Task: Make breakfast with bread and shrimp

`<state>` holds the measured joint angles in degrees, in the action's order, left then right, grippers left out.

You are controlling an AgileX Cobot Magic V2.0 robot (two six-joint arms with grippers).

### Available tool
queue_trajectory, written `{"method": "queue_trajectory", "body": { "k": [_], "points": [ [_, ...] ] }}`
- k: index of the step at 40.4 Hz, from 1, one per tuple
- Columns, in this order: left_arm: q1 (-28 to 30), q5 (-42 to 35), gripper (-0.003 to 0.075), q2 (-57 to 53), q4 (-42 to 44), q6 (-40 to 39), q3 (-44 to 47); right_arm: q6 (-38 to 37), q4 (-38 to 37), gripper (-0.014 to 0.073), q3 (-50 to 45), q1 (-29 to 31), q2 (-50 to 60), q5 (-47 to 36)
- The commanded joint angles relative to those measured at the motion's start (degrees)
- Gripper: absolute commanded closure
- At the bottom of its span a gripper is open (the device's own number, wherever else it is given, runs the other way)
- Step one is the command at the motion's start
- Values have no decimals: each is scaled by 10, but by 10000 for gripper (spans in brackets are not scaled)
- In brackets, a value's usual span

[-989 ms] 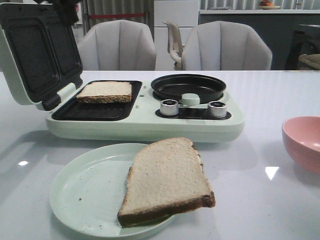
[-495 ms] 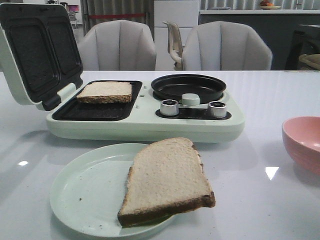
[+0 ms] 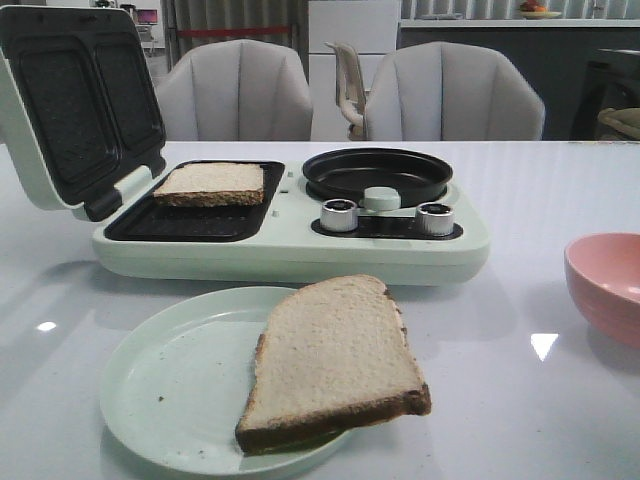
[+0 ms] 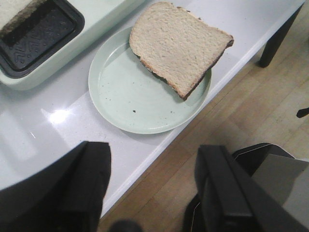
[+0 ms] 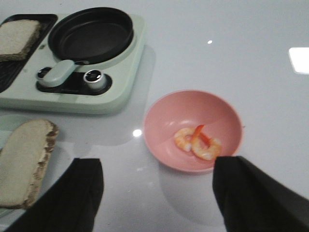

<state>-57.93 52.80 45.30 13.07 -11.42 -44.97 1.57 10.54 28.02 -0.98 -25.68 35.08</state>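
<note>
The bread slice sticks out over the plate's edge on the side of my right gripper, so my right gripper should take it and put it on the black grill plate (image 3: 168, 222).
One slice of bread (image 3: 210, 183) lies on the black grill plate of the pale green breakfast maker (image 3: 290, 245). The other bread slice (image 3: 332, 362) (image 4: 177, 42) (image 5: 21, 161) rests half off the right side of a pale green plate (image 3: 175, 385) (image 4: 125, 92) near the table's front edge. The shrimp (image 5: 198, 143) lie in a pink bowl (image 5: 193, 130) (image 3: 606, 285) at the right. My left gripper (image 4: 153, 186) is open and empty, above the table edge by the plate. My right gripper (image 5: 159, 193) is open and empty, hovering near the bowl. Neither gripper shows in the front view.
The breakfast maker's lid (image 3: 75, 100) stands open at the back left. A round black pan (image 3: 377, 174) (image 5: 91, 34) and two silver knobs (image 3: 339, 215) (image 3: 434, 218) sit on its right half. Grey chairs (image 3: 235, 90) stand behind the table. The wooden floor (image 4: 251, 106) lies beyond the table edge.
A dark arm part at the top left behind the lid has left the front view. The bread, plate and bowl have not moved.
</note>
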Motion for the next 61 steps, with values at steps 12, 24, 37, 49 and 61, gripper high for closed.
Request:
{"method": "queue_trajectory", "body": {
  "k": [12, 24, 37, 49, 61],
  "points": [
    [-6, -36, 276, -5, 10, 3, -14, 194, 327, 15, 16, 1, -149, 65],
    [-6, -37, 276, -5, 10, 3, -14, 415, 580, 15, 16, -12, -323, 137],
    [-6, -55, 276, -5, 10, 3, -14, 435, 603, 15, 63, -137, -494, 49],
    [-6, -56, 276, -5, 10, 3, -14, 434, 603, 47, 143, -167, -630, -16],
    [-6, -56, 276, -5, 10, 3, -14, 434, 603, 47, 205, -168, -724, -7]
  ]
}}
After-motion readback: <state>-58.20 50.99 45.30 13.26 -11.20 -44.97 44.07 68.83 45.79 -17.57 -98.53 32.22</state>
